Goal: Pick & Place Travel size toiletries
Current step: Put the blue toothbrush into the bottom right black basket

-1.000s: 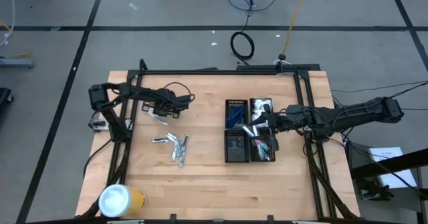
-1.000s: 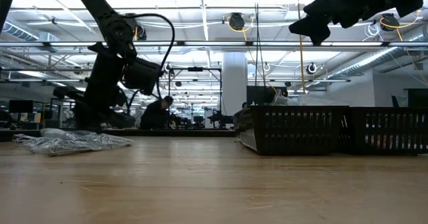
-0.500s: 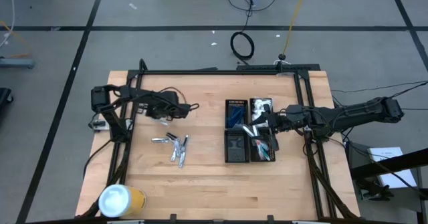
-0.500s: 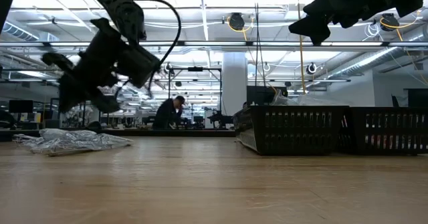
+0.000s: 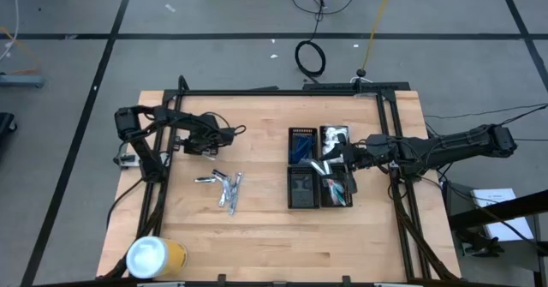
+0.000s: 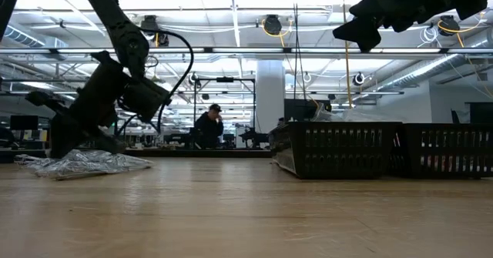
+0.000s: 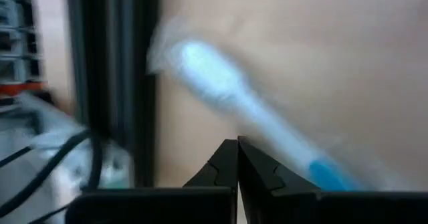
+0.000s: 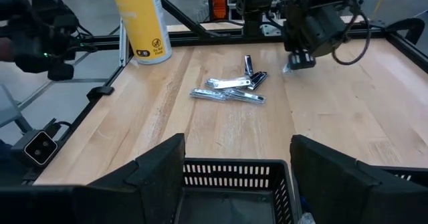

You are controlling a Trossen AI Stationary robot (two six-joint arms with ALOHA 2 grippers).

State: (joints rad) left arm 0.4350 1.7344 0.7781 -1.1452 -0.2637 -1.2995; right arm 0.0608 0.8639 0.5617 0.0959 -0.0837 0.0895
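The left gripper's fingers are shut and the toothbrush's body lies crooked outside them, so next the left gripper opens, turns to point down and straddles the blue handle.
A white toothbrush with a blue handle, in a clear wrapper, lies flat on the wood beside the black frame rail. My left gripper is shut, slanting down, its tips right at the brush; from the right wrist view it has a whitish bit at its tip. A pile of silvery toiletries lies on the table to the near side of it. My right gripper hovers open over the black trays, nothing between its fingers. My left gripper's shut fingertips come from above at a slant and stand against the middle of the toothbrush's shaft. Nothing shows between the fingers. The view is blurred, and I cannot tell whether they touch the brush, which lies flat on the table.
A yellow cylinder with a white lid stands at the near left corner. Black frame rails run along the table's edges. The trays hold several items. Bare wood lies between pile and trays. A person sits in the room behind.
My left gripper has swung toward the table's left edge, rolled its wrist and tipped its fingers down, staying shut. It now stands low by the left rail. My right gripper has kept still.
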